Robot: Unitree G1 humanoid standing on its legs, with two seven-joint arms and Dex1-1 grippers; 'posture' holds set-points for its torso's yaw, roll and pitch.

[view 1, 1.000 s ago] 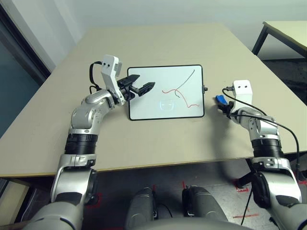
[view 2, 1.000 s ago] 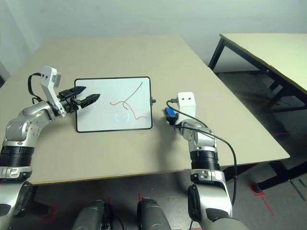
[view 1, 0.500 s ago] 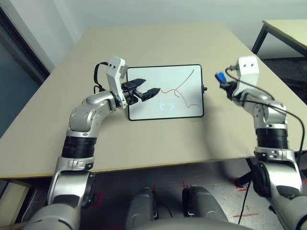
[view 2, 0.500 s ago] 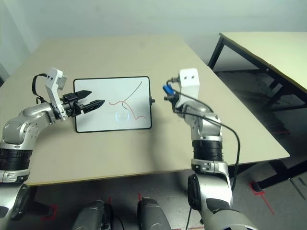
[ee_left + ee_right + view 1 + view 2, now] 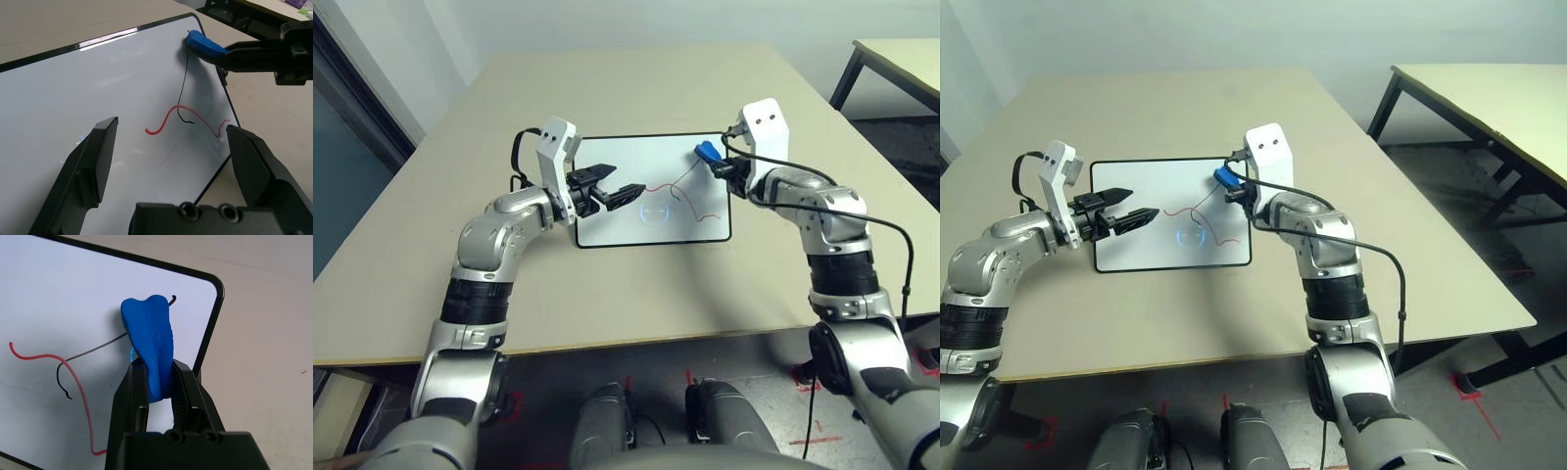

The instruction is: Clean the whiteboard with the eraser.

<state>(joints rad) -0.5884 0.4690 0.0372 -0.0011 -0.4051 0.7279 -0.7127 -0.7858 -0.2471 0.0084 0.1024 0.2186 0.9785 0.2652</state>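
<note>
I should wipe back along the black line toward the red squiggle [image 5: 674, 186] with my right gripper, because the eraser is at the black line's far end [image 5: 173, 299] by the board's corner.
The whiteboard [image 5: 607, 221] lies flat on the tan table and bears a red squiggle [image 5: 693, 201] and thin black lines. My right gripper [image 5: 717, 164] is shut on the blue eraser [image 5: 707, 152] and holds it at the board's far right corner, at the top end of a black line. In the right wrist view the eraser [image 5: 149, 342] sticks out past the fingers, squeezed between them. My left gripper [image 5: 626, 177] hovers open over the board's left half with nothing between its fingers [image 5: 100, 152].
The tan table [image 5: 607, 294] has bare room all around the board. Its front edge runs below my elbows. A second table [image 5: 1489, 98] stands off to the right across a gap of floor.
My right arm has lifted the eraser from the table right of the board and carried it left to the board's far right corner. My left gripper has edged right over the board.
</note>
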